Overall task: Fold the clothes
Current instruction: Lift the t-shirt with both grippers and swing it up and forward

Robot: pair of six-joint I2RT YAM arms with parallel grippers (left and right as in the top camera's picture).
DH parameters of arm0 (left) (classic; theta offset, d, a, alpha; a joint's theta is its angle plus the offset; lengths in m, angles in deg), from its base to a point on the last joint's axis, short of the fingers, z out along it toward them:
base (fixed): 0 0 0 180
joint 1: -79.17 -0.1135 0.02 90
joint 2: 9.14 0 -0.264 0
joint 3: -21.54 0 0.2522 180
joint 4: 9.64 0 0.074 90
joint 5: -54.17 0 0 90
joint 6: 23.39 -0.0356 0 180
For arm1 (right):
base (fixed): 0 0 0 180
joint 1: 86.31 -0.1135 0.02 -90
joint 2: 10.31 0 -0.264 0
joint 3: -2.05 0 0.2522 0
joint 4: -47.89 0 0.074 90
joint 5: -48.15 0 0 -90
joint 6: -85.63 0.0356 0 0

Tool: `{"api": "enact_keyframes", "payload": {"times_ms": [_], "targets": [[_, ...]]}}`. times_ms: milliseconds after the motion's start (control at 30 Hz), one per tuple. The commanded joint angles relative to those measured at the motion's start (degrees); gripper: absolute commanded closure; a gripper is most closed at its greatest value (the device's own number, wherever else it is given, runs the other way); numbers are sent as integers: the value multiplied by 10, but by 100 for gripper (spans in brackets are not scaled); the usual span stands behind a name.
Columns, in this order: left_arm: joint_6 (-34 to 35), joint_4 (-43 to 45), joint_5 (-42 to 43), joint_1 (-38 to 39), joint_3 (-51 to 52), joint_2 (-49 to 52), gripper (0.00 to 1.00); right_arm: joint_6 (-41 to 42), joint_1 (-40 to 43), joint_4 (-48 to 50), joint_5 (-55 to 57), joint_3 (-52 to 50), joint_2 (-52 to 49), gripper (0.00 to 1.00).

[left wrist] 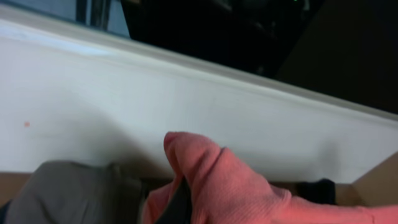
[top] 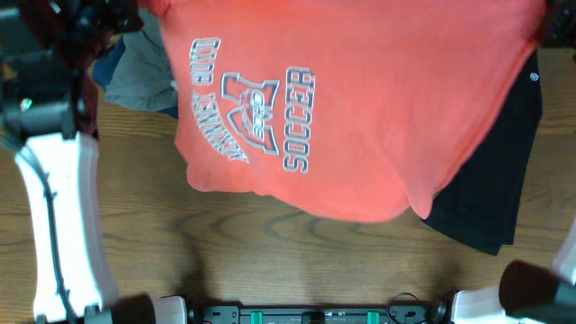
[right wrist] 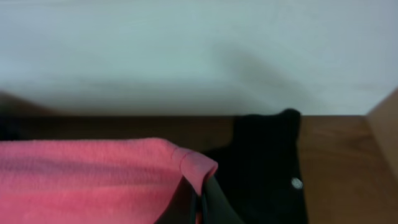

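The red shirt's corners are high in my grippers near the white wall [left wrist: 186, 106], so I'll pull them back and down to spread the shirt over the wooden table [top: 144, 148].
A coral-red T-shirt [top: 360, 108] with a white "SOCCER" print hangs spread across the top of the overhead view, held up at both upper corners. My left gripper [left wrist: 180, 208] is shut on a bunched corner of the red shirt [left wrist: 230, 186]. My right gripper [right wrist: 202, 208] is shut on the other corner of the shirt [right wrist: 93, 180]. A black shirt [top: 490, 189] lies on the table under the red shirt's right side and shows in the right wrist view [right wrist: 267, 162]. A grey-khaki piece [top: 139, 72] and a navy piece [top: 112, 63] lie at the upper left.
The wooden table [top: 270, 261] extends below the shirt. A white wall [right wrist: 186, 50] stands behind the table. The left arm's white link [top: 58, 225] runs along the left edge. Arm bases sit at the front edge [top: 315, 313].
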Motion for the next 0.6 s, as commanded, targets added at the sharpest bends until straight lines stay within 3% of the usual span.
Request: {"api": "enact_keyframes", "payload": {"times_ms": [0,167,400,567], "targets": [[-8,48,-5,7,-45,40,94,13,3,46,8,5,-21,99],[-30,111,-7,27,-122,90,94,20,7,120,9,28,-24,99],[-57,106,-6,58,-200,94,94,24,7,143,-19,101,-24,99],[-92,5,16,77,-200,84,94,14,6,57,-19,103,-27,99]]}}
